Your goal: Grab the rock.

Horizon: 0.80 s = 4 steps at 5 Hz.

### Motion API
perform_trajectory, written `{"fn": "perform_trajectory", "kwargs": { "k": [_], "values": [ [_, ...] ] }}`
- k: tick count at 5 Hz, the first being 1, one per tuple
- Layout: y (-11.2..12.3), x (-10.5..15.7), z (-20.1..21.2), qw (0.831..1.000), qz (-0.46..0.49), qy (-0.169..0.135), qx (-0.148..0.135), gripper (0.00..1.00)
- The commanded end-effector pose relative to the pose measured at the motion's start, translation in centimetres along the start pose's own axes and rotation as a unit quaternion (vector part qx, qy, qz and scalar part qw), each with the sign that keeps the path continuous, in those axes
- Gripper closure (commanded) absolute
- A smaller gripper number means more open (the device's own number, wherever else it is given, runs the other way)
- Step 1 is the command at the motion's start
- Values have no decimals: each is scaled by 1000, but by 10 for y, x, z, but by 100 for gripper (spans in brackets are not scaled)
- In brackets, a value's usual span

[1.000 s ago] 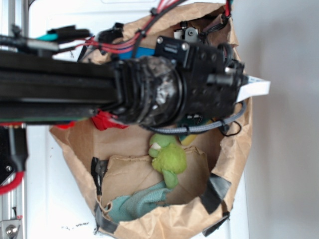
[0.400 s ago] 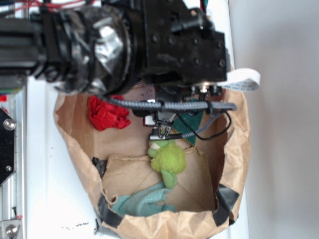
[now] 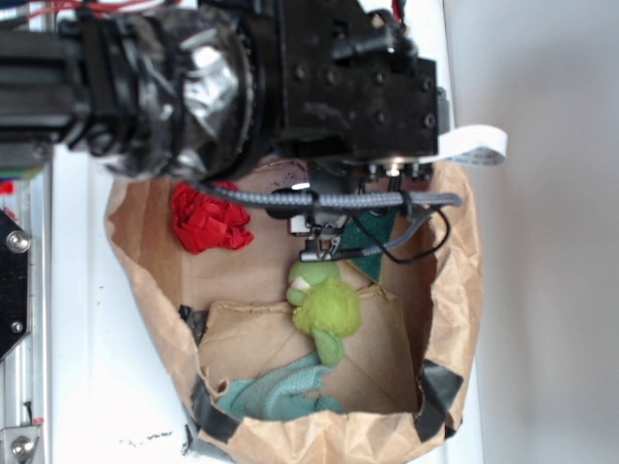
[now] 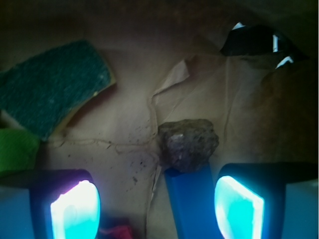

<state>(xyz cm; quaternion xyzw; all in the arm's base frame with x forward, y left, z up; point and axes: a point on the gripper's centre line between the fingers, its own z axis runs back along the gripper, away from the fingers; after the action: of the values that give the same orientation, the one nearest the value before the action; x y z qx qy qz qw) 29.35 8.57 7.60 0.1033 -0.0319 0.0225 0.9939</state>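
Observation:
The rock (image 4: 188,144) merely meets the end of the blue block (image 4: 188,173), so I expect the rock to come free and leave the block behind when I lift.
The rock (image 4: 188,144), brown-grey and lumpy, lies on the brown paper floor of the bag, resting against the far end of a blue rectangular block (image 4: 192,204). My gripper (image 4: 157,209) is open. Its glowing left finger (image 4: 75,209) and right finger (image 4: 239,206) stand wide apart, nearer to me than the rock, with the blue block between them close to the right finger. Nothing is gripped. In the exterior view the gripper (image 3: 319,244) hangs inside the paper bag (image 3: 455,290), and the arm hides the rock.
A dark green sponge (image 4: 50,89) lies at the far left, with the fuzzy green plush toy (image 3: 326,304) beside it. There is a red crumpled ball (image 3: 208,220) at the bag's left wall and a teal cloth (image 3: 276,391) at its bottom. Bag walls enclose everything.
Over the last second the arm swung up the exterior view and raised its gripper, nearer to the exterior camera. Since 0.4 s ago it has only shifted slightly.

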Motion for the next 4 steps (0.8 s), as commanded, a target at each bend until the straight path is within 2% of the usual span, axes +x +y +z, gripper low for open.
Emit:
{"fn": "perform_trajectory", "kwargs": {
  "k": [1,4],
  "values": [
    [11,12,1,999,18,-36,11,0],
    [6,14,-34,999,3,-26,46,0]
  ]
}}
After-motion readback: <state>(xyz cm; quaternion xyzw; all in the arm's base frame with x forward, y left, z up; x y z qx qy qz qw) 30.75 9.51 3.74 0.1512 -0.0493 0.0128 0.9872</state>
